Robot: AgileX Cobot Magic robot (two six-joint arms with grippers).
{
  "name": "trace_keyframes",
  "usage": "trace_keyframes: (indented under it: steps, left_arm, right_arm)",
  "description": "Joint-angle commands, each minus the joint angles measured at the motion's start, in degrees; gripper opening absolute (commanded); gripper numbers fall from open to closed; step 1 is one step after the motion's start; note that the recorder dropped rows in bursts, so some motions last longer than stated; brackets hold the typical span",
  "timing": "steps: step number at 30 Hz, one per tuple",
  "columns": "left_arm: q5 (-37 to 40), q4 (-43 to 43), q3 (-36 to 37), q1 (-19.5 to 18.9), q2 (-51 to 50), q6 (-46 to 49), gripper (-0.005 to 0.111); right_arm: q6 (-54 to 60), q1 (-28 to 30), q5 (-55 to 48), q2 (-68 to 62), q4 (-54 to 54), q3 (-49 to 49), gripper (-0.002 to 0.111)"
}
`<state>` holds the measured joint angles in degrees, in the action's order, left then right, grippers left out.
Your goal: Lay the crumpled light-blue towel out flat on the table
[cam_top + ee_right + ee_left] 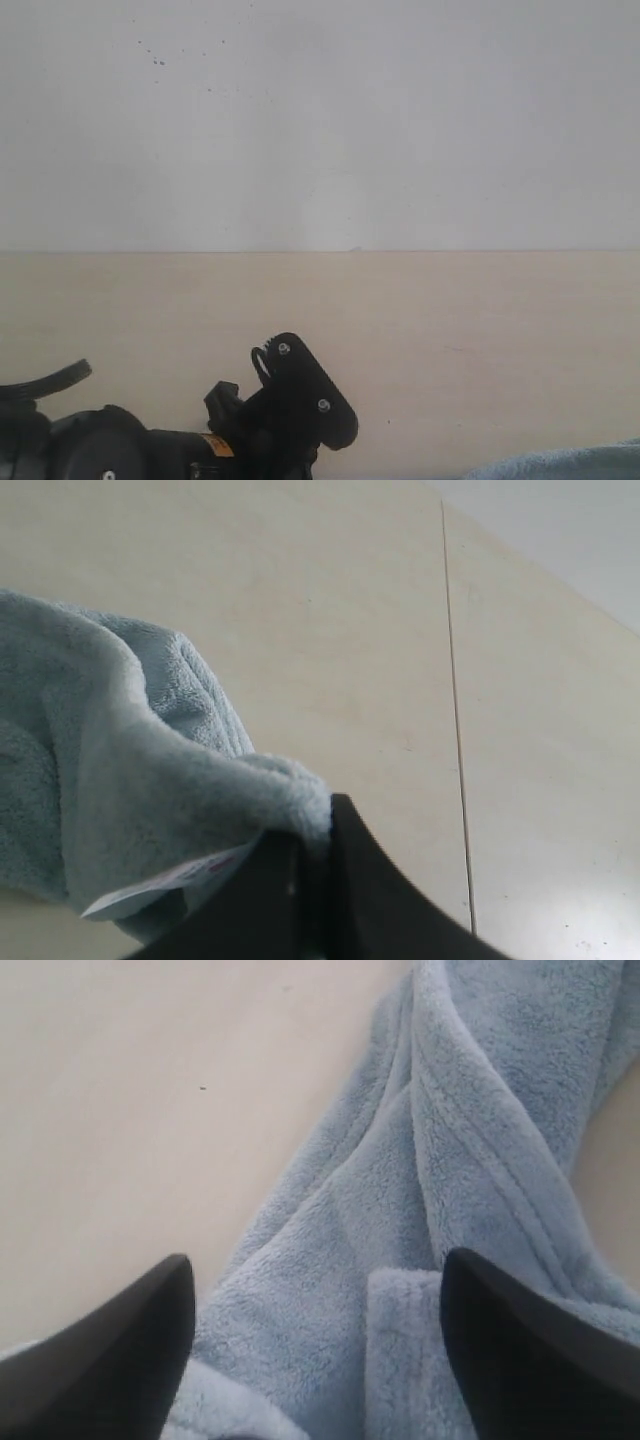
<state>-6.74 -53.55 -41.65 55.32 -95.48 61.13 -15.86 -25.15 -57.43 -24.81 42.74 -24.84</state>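
Note:
I can see the towel's loose corner folded back over the bunched cloth, so I should pinch that corner with my left gripper, raise it and pull the towel's edge tight.
The light-blue towel lies bunched in folds on the beige table, hemmed border showing. My left gripper is open, its two dark fingers straddling a fold just above the cloth. In the right wrist view the towel hangs in a clump from my right gripper, which is shut on a corner near the white label. The exterior view shows only a strip of towel at the bottom right and part of the left arm; the right gripper is out of that view.
A pale wall rises behind the table's far edge. A thin seam runs across the table surface beside the right gripper. Bare tabletop stretches across the exterior view.

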Motion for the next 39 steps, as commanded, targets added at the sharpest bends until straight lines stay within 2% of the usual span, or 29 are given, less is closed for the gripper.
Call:
trace_keyframes:
  steps: [1,17,20,26,32,39]
  left_arm:
    - [2.8,0.4,-2.7,0.3,-3.2,-2.0,0.066]
    - [3.7,0.4,-3.2,0.3,-8.9,-5.0,0.065]
    - [3.7,0.4,-3.2,0.3,-10.3,-5.6,0.059]
    - [3.3,0.4,-3.5,0.3,-12.8,-7.1,0.038]
    - [1.7,0.4,-4.2,0.3,-11.9,-7.1,0.009]
    - [2.5,0.4,-4.3,0.3,-5.8,-7.1,0.007]
  right_arm:
    - [-0.3,0.0,0.7,0.3,-0.1,0.1,0.001]
    - [-0.3,0.0,1.1,0.3,-0.1,0.1,0.001]
    - [-0.3,0.0,1.1,0.3,-0.1,0.1,0.001]
    - [-0.3,0.0,1.1,0.3,-0.1,0.1,0.001]
    - [-0.3,0.0,1.0,0.3,-0.2,0.1,0.001]
    - [-0.3,0.0,1.0,0.3,-0.2,0.1,0.001]
